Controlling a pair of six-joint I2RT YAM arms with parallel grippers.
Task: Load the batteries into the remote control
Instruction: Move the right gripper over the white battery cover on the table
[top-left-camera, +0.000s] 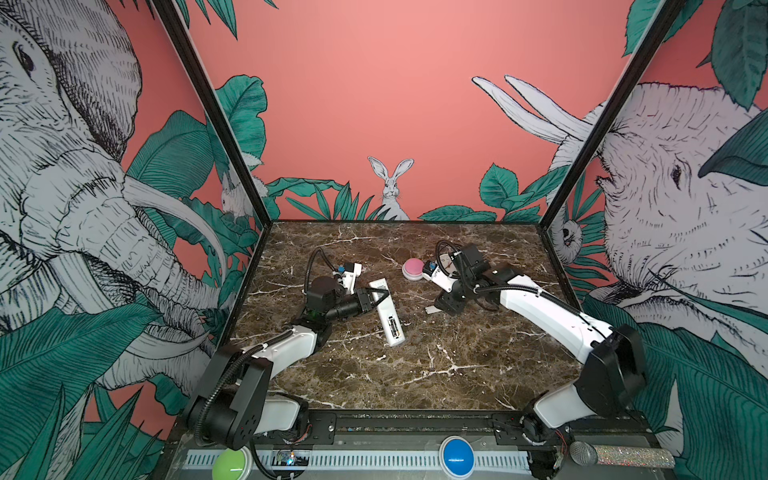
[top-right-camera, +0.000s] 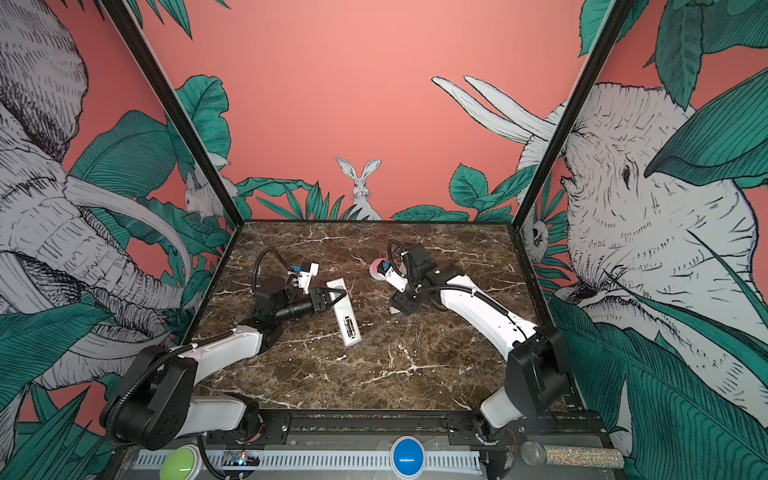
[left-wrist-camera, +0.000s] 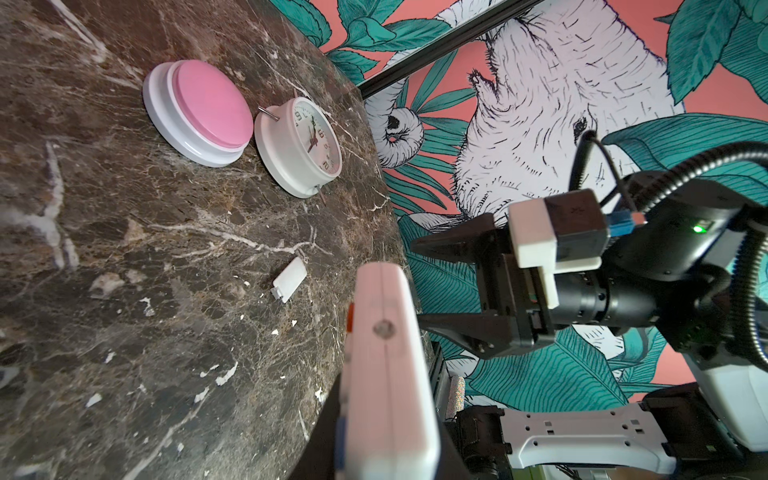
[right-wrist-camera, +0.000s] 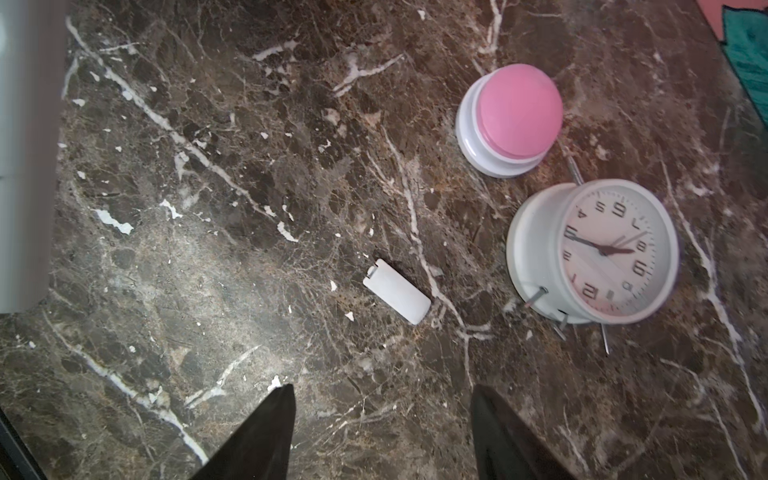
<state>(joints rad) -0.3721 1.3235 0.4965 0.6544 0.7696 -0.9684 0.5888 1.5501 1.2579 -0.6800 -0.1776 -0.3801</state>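
My right gripper keeps going down toward the white battery cover (right-wrist-camera: 397, 291) until the gripper's open fingers straddle the long edges (right-wrist-camera: 405, 281), because the cover lies flat and clear of the clock.
The white remote control (top-left-camera: 386, 311) is held back-up above the marble table (top-left-camera: 415, 374), left of the middle in both top views. Its open recess holds what look like the batteries (top-left-camera: 394, 328). My left gripper (top-left-camera: 376, 296) is shut on the remote's far half. In the left wrist view the remote (left-wrist-camera: 386, 374) shows edge-on between the dark fingers. My right gripper (right-wrist-camera: 382, 392) is open and empty, hovering just short of a small white battery cover (right-wrist-camera: 397, 291), flat on the table.
A pink dome button (right-wrist-camera: 513, 120) and a round white clock (right-wrist-camera: 594, 249) stand just beyond the cover, near the right arm. Green (top-left-camera: 230, 465) and blue (top-left-camera: 457, 455) buttons and a microphone (top-left-camera: 619, 455) sit on the front rail. Walls close three sides.
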